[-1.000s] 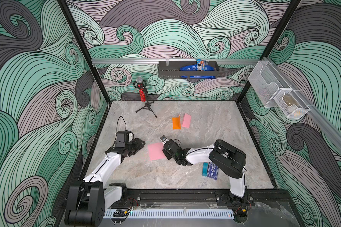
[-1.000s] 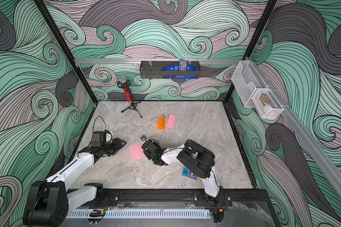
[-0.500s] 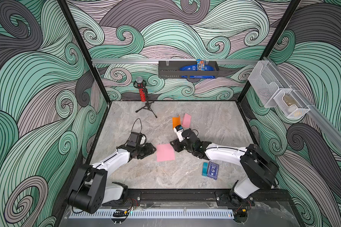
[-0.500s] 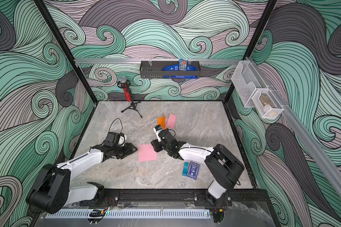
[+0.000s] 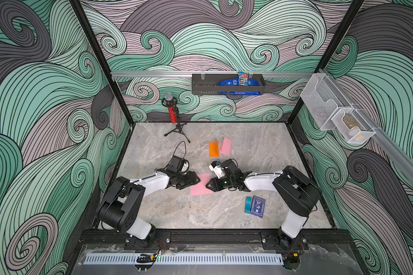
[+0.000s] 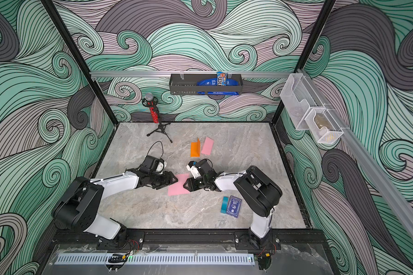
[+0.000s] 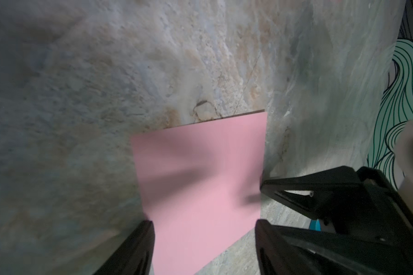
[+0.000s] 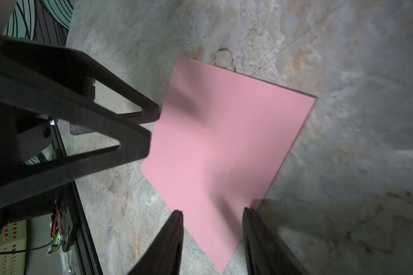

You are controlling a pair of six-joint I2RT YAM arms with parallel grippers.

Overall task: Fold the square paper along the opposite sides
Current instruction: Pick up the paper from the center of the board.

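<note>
The pink paper (image 5: 201, 184) is lying flat on the marble, so the robot's right gripper should push the paper's edge (image 8: 253, 204) inward and then move back once the left gripper lifts the bowed paper.
A pink square paper (image 5: 200, 188) (image 6: 178, 187) lies flat on the marble table, near its middle. My left gripper (image 5: 196, 179) (image 6: 176, 179) reaches it from the left, over its upper left corner. My right gripper (image 5: 208, 185) (image 6: 185, 186) meets its right edge from the other side. In the left wrist view the paper (image 7: 200, 171) runs between the open fingers of the left gripper (image 7: 204, 228). In the right wrist view a corner of the paper (image 8: 224, 142) lies between the open fingers of the right gripper (image 8: 212, 214). Neither gripper holds the sheet.
An orange folded paper (image 5: 213, 149) and a pink folded paper (image 5: 225, 145) lie further back. A blue card box (image 5: 258, 206) with a teal piece (image 5: 248, 205) sits front right. A microphone on a tripod (image 5: 173, 114) stands back left.
Both grippers have come in to the paper from either side. The paper slid a little to the right early on. The left jaws have widened and the right jaws have narrowed somewhat.
</note>
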